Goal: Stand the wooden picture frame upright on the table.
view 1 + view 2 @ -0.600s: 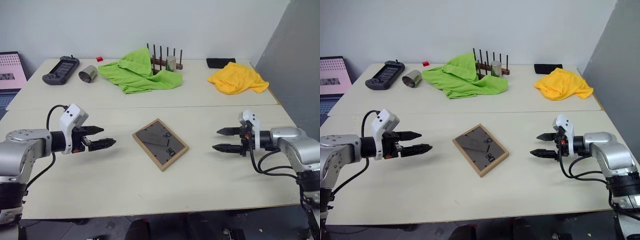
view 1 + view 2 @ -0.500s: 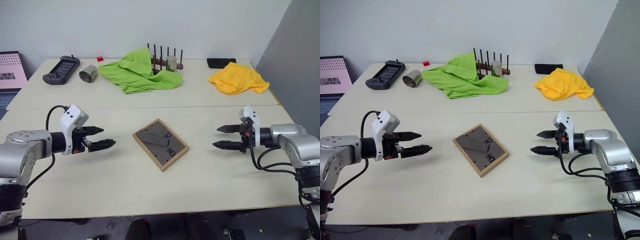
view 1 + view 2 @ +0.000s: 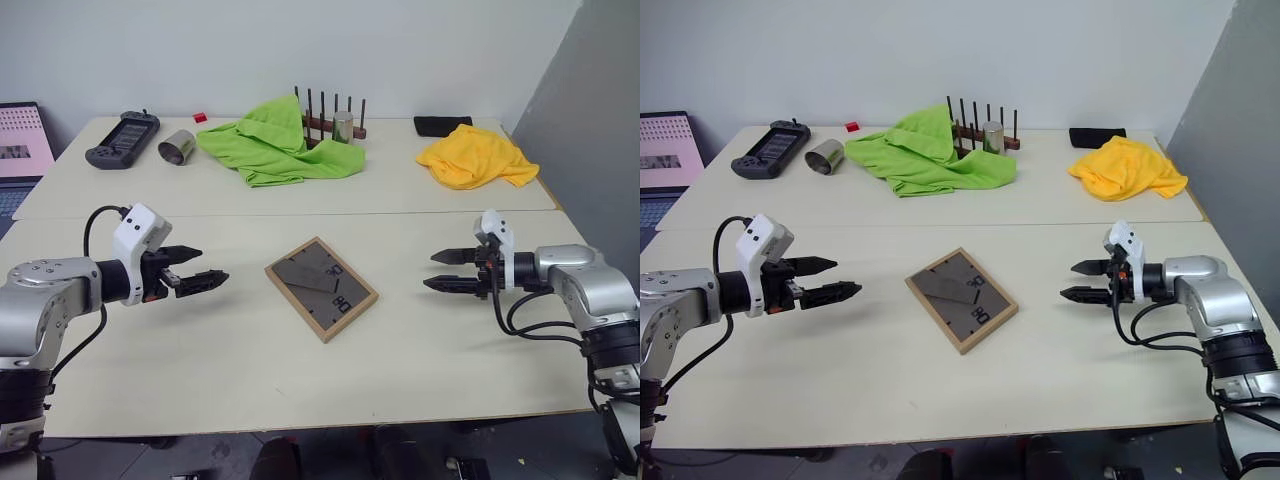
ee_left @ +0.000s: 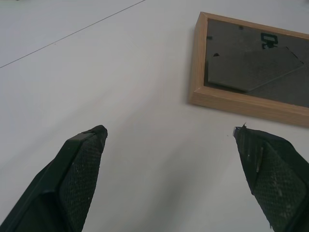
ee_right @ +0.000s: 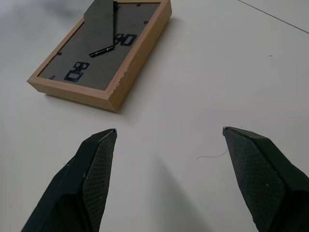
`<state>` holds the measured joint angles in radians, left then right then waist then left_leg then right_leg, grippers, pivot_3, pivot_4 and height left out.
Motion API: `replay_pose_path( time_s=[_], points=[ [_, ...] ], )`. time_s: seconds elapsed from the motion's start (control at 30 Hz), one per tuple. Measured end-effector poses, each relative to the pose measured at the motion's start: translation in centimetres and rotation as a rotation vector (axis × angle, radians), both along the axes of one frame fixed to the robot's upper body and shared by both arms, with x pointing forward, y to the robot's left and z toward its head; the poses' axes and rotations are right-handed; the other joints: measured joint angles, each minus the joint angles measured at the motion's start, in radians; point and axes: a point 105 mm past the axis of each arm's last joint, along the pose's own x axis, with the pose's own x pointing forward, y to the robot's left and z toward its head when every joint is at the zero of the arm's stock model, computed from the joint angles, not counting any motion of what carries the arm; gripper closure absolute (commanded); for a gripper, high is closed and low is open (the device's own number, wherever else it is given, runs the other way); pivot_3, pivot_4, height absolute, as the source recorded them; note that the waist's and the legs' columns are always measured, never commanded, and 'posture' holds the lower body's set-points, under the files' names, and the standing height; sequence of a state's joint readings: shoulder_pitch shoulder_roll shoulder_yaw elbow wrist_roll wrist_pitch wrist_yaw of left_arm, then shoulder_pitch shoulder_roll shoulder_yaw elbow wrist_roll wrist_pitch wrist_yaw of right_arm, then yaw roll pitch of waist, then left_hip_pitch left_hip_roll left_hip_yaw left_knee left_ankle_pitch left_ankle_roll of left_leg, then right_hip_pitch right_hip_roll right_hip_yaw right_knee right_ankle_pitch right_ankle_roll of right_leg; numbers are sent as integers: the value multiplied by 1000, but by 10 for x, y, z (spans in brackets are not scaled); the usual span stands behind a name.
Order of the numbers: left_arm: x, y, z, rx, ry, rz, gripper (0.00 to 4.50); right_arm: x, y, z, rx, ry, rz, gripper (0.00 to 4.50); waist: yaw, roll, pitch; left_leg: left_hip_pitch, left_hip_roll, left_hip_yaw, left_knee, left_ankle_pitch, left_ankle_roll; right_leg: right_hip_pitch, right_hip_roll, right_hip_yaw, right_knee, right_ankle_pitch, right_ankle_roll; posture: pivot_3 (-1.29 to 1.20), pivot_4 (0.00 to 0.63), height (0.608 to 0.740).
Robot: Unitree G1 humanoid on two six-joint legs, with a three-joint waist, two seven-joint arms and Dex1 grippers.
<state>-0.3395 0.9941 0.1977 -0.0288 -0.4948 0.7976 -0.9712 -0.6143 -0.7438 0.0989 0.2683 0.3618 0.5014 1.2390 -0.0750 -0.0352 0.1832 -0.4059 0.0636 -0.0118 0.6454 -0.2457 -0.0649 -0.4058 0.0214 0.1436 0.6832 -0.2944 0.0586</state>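
Observation:
The wooden picture frame (image 3: 321, 289) lies crooked to my grippers, so I should nudge it square with closed fingers before my left gripper takes its near corner (image 3: 325, 336).
The wooden picture frame (image 3: 321, 288) lies flat and face down in the middle of the table (image 3: 250, 380), its dark grey back panel and stand up. My left gripper (image 3: 205, 266) hovers open to the frame's left, a hand's width away, pointing toward it. On the frame's right my right gripper (image 3: 432, 270) is open as well, also aimed at it from a short distance. In the left wrist view the frame (image 4: 251, 77) lies beyond the open fingers (image 4: 79, 169). In the right wrist view the frame (image 5: 104, 53) sits ahead of the empty fingers (image 5: 91, 169).
On the far table are a green cloth (image 3: 275, 145), a yellow cloth (image 3: 475, 157), a dark peg rack (image 3: 330, 122) with a metal cup, a tipped metal can (image 3: 177, 148), a black controller (image 3: 122, 140) and a black case (image 3: 440, 125). A laptop (image 3: 22, 150) stands at far left.
My left gripper has drawn back slightly to the left and risen a little. The right gripper has barely moved, but its fingers have closed slightly. The frame has not moved.

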Motion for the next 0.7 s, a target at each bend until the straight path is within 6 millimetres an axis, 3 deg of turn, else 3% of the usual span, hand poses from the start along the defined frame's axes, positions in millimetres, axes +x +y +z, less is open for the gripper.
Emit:
replay_pose_path(
  time_s=[0.23, 0.3, 0.43, 0.7],
  points=[
    [1, -2, -1, 10, 2, -11, 0, 1, -1, 0, -16, -12, -1, 791, 0, 0, 0, 0, 0, 0, 0, 0, 0, 0, 0, 0, 0, 0, 0, 0, 150, 740],
    [1, -3, 1, 6, -2, -19, 294, 1, -1, -1, -23, -14, -3, 840, 0, 0, 0, 0, 0, 0, 0, 0, 0, 0, 0, 0, 0, 0, 0, 0, 150, 740],
    [5, -11, -1, -28, -17, -39, 1077, 9, 0, -5, -44, -59, -18, 1812, 0, 0, 0, 0, 0, 0, 1, 0, 0, 0, 0, -1, 1, 0, 0, 0, 150, 740],
    [9, -37, -35, 7, 30, -117, 2914, 24, 23, -27, -72, -116, -48, 3816, -4, 0, 0, 1, -1, -1, 1, 0, 0, 0, 0, 0, 5, 0, 0, 0, 150, 740]
  ],
)
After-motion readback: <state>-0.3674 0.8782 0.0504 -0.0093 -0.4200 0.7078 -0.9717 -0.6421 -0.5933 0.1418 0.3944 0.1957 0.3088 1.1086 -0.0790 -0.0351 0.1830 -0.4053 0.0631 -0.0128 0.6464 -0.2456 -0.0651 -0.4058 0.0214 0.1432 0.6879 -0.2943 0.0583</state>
